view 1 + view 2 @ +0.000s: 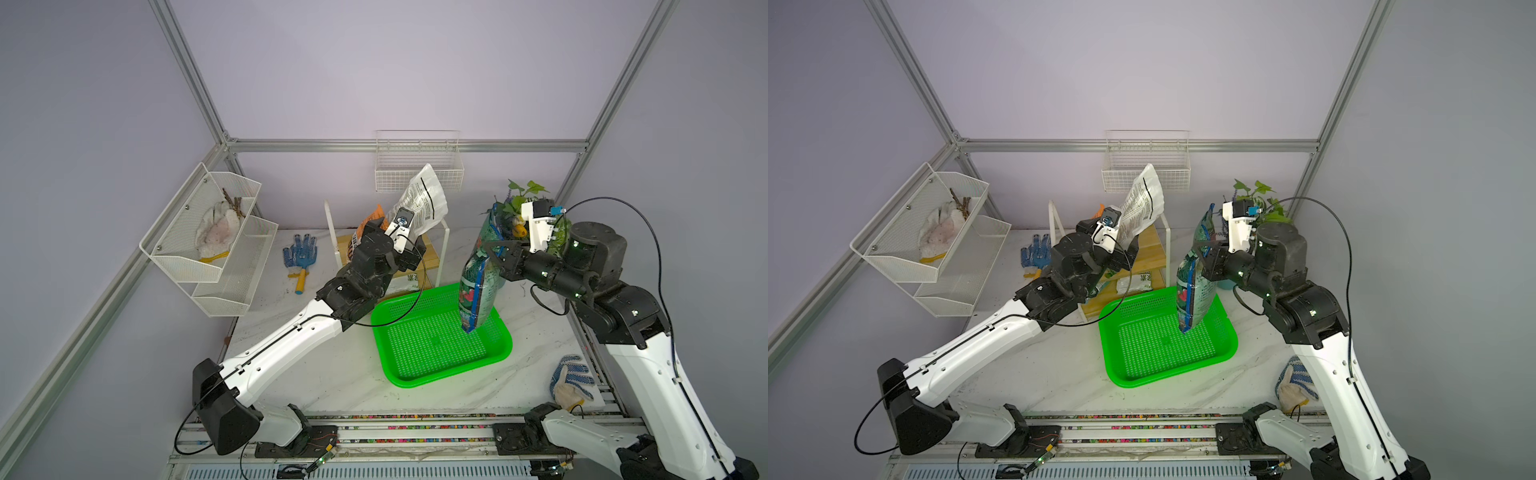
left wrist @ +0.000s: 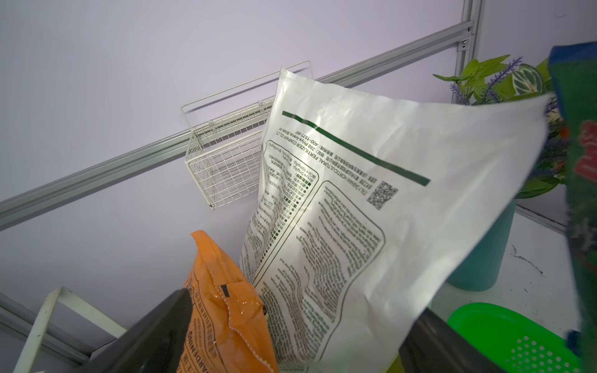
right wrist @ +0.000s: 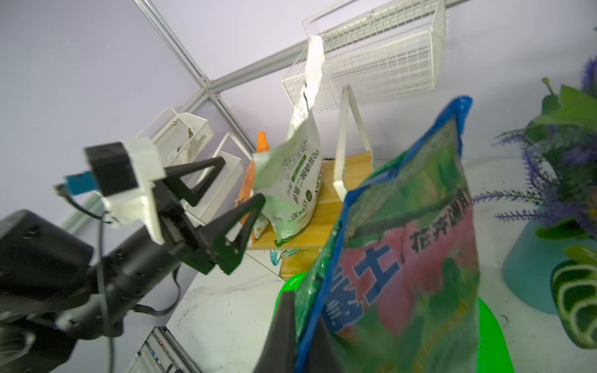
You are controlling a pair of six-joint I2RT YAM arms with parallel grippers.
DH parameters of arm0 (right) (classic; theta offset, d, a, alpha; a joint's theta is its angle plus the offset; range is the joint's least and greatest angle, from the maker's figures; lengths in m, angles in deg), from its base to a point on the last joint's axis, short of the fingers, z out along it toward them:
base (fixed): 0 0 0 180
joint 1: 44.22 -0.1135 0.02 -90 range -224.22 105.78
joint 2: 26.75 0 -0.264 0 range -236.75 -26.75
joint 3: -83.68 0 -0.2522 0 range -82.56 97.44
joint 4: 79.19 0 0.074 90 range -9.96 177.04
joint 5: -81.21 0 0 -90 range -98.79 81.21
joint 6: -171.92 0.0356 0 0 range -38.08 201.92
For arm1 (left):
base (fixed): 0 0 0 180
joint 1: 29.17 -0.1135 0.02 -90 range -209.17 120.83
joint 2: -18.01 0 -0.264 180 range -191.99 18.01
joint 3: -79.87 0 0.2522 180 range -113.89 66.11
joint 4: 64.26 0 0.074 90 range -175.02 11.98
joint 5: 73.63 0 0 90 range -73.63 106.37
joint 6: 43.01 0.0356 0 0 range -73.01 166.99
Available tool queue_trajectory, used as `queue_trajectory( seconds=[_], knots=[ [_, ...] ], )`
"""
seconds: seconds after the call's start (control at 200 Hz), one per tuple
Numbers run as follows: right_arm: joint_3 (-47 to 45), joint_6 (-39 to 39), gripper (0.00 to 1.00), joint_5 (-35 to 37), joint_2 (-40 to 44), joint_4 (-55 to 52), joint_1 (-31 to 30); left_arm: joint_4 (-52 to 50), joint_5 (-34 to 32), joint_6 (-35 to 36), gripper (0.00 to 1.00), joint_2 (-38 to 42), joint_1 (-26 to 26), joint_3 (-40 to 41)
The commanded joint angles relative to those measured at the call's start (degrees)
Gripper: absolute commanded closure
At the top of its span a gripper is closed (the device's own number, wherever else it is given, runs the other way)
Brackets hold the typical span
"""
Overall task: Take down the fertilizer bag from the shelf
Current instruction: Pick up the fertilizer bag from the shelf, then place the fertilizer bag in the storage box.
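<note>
My left gripper has its fingers on both sides of the orange and white bags. It should move back while my right gripper lowers the green-and-blue bag into the green basket.
The shelf of wooden boards in a white frame stands at the back. A white fertilizer bag and an orange bag stand upright on its top board. My left gripper is open, one finger on each side of both bags' lower parts. Whether the fingers touch the bags I cannot tell. My right gripper is shut on the edge of a green-and-blue printed bag. That bag hangs upright over the green basket.
A white wire basket hangs on the back wall above the shelf. A white mesh rack is on the left wall. A blue glove, a potted plant and another glove are on the table.
</note>
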Motion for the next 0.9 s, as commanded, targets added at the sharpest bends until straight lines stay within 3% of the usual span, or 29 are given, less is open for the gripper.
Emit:
queue_trajectory(
  seconds=[0.0,0.365,0.895],
  knots=[
    [-1.15,-2.5,1.0,2.41,2.49,6.98,0.05,-0.74,2.29,-3.62,0.0,3.7,-0.15,3.46],
    [-6.72,-6.93,1.0,1.15,0.43,7.36,0.49,-5.17,12.5,-9.64,0.0,9.94,0.2,4.21],
    [-13.84,-10.53,1.0,3.88,1.81,7.55,1.47,-8.45,13.7,-17.92,0.0,14.55,0.46,12.54]
  ],
)
